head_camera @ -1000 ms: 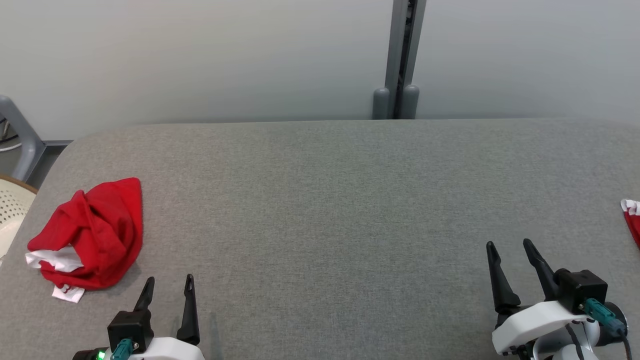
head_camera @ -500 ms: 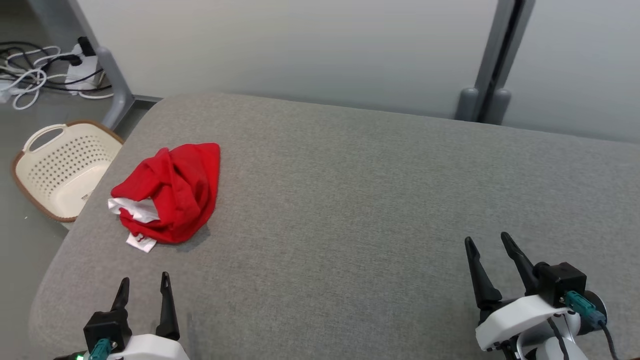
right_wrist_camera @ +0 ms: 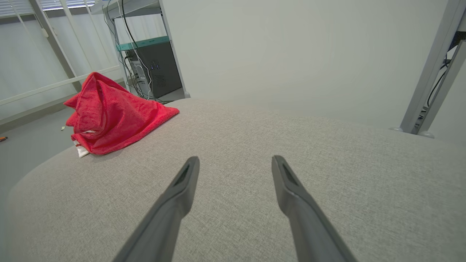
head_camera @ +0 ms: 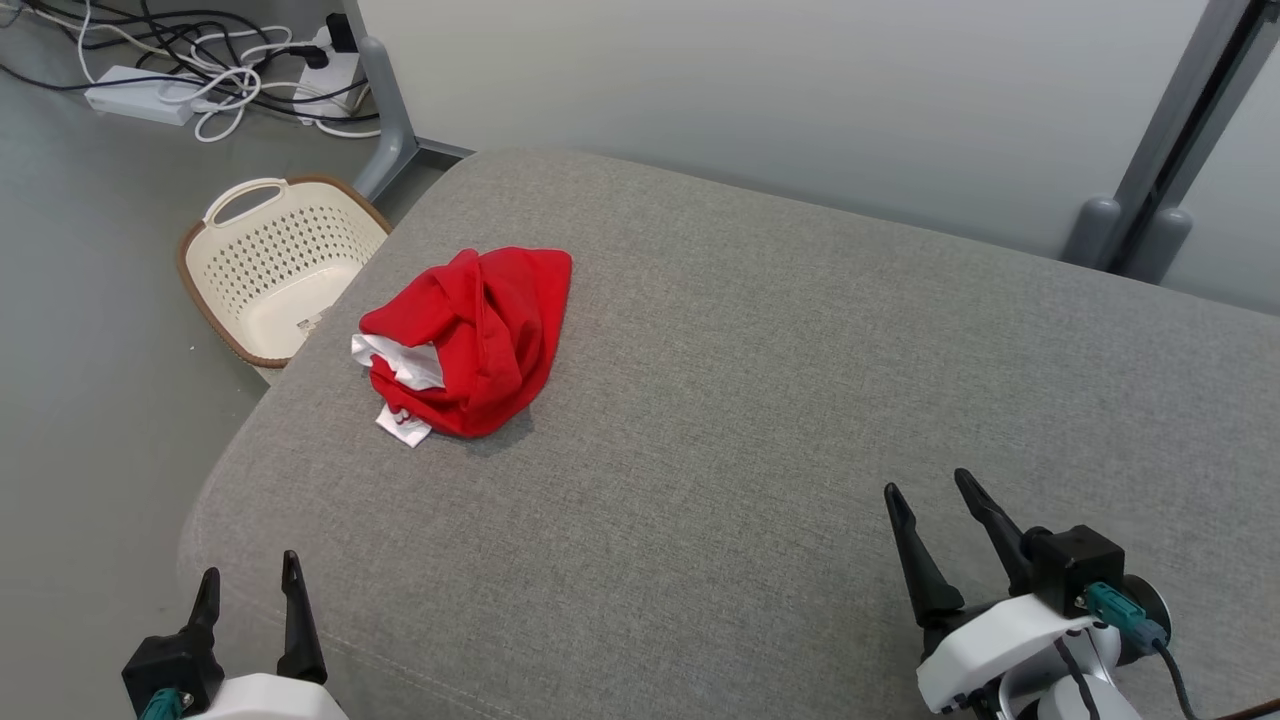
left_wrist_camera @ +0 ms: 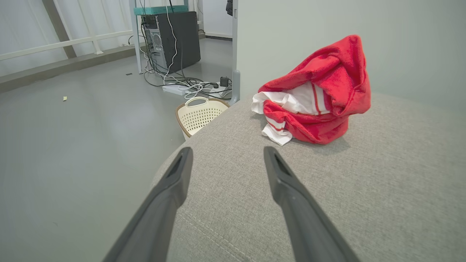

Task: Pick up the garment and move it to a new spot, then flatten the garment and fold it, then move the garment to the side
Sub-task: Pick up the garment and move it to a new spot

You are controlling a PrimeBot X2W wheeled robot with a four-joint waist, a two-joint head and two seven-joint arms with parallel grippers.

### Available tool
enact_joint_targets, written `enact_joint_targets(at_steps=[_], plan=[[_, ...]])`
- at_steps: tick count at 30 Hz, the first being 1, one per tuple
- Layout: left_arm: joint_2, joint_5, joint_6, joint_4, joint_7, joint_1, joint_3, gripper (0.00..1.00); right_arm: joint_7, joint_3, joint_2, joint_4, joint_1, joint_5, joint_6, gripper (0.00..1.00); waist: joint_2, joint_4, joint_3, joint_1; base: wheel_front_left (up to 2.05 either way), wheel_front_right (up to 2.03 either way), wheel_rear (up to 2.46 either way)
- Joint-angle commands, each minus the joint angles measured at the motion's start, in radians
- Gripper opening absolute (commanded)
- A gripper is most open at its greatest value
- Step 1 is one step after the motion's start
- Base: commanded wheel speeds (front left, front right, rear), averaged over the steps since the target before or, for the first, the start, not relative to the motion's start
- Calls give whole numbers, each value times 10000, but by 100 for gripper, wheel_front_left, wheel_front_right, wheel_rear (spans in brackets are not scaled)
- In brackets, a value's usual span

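The garment [head_camera: 489, 338] will spread out into a shirt with white sleeves when I pull it flat, because white striped parts [head_camera: 408, 361] stick out from the red folds.
A crumpled red garment [head_camera: 480, 335] with white striped parts lies bunched near the left end of the grey cushioned surface [head_camera: 800, 400]. It shows in the left wrist view [left_wrist_camera: 320, 94] and in the right wrist view [right_wrist_camera: 113, 116]. My left gripper [head_camera: 248, 578] hangs open at the surface's near left corner, well short of the garment, nothing between its fingers. My right gripper [head_camera: 928, 485] stands open over the near right part, far from the garment and empty.
A cream perforated basket [head_camera: 275, 265] stands on the floor beside the surface's left edge. Cables and a power strip [head_camera: 200, 80] lie on the floor behind it. A pale wall and a grey post [head_camera: 1160, 150] rise behind the surface.
The head camera has swung left, so the garment sits nearer the middle of the picture and the basket and floor cables have come into sight. Both grippers stay open.
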Motion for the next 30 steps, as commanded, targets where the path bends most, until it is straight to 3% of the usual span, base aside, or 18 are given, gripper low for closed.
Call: enact_joint_targets(at_steps=[1, 17, 22, 30], plan=[[36, -178, 4, 42, -2, 78, 67, 100, 3, 52, -57, 23, -85, 71, 1, 100, -1, 114, 12, 0, 0, 0, 0], [39, -844, -522, 741, -1, -615, 273, 100, 3, 205, -56, 173, -353, -306, 1, 100, -1, -184, 606, 0, 0, 0, 0], [48, -719, -1021, 1315, -1, -1518, 437, 100, 3, 190, -59, 108, -568, -601, 1, 100, -1, -493, 1099, 0, 0, 0, 0], [672, -304, -1705, 2478, -1, -3928, 545, 100, 3, 40, -57, -54, -1066, -1201, 1, 100, -1, -1287, 2060, 0, 0, 0, 0]])
